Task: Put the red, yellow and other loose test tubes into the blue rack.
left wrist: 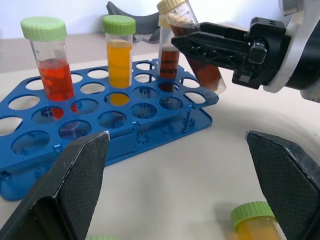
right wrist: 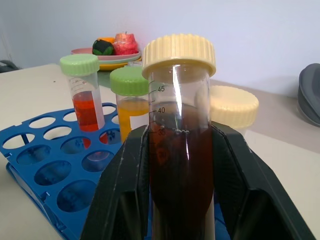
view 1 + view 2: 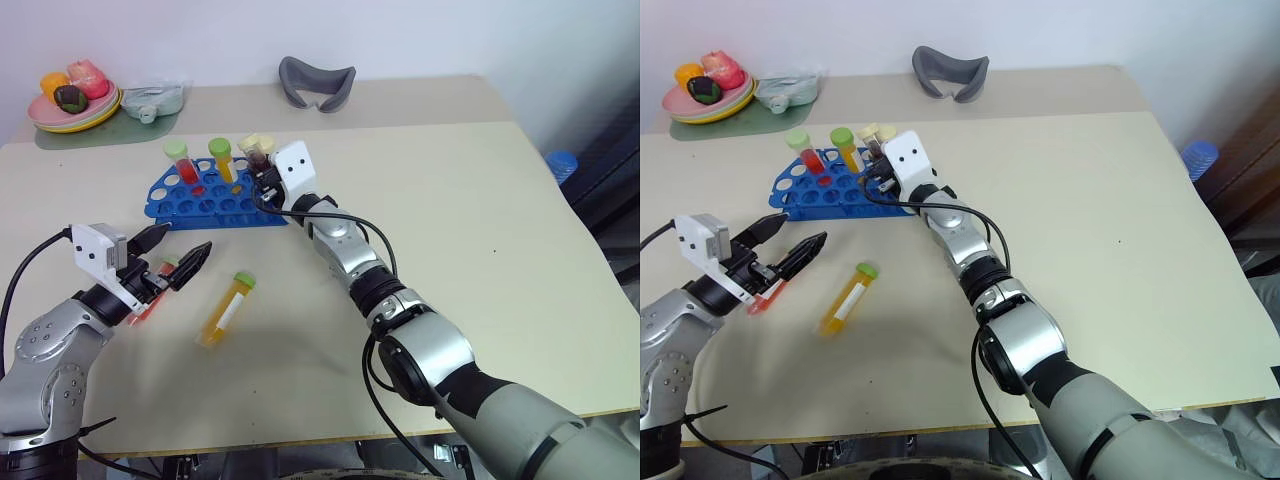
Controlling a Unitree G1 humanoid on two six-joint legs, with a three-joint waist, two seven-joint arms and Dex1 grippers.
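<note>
The held brown tube's bottom [image 1: 217, 86] sticks out at a slant past the end of the blue rack, so next my right gripper puts the tube down on the clear tabletop [image 3: 415, 262] and takes hold of it straighter.
The blue rack [image 3: 200, 207] stands at the back left of the table. It holds a red tube [image 3: 180, 162] and a yellow tube [image 3: 223, 160], both green-capped, and a brown cream-capped tube [image 2: 234, 106]. My right gripper [image 3: 265, 180] is shut on another brown, cream-capped tube [image 2: 181, 165], held tilted over the rack's right end. A loose yellow tube [image 3: 224, 312] with a green cap lies on the table in front of the rack. My left gripper [image 3: 187, 239] is open and empty, hovering left of that tube. A loose red tube [image 3: 143, 307] lies partly hidden under it.
A plate of toy fruit [image 3: 72, 112] on a green mat and a pale teal object [image 3: 155, 100] sit at the back left. A grey curved object [image 3: 317, 82] lies at the back middle. A blue-capped bottle [image 3: 560, 165] stands beyond the table's right edge.
</note>
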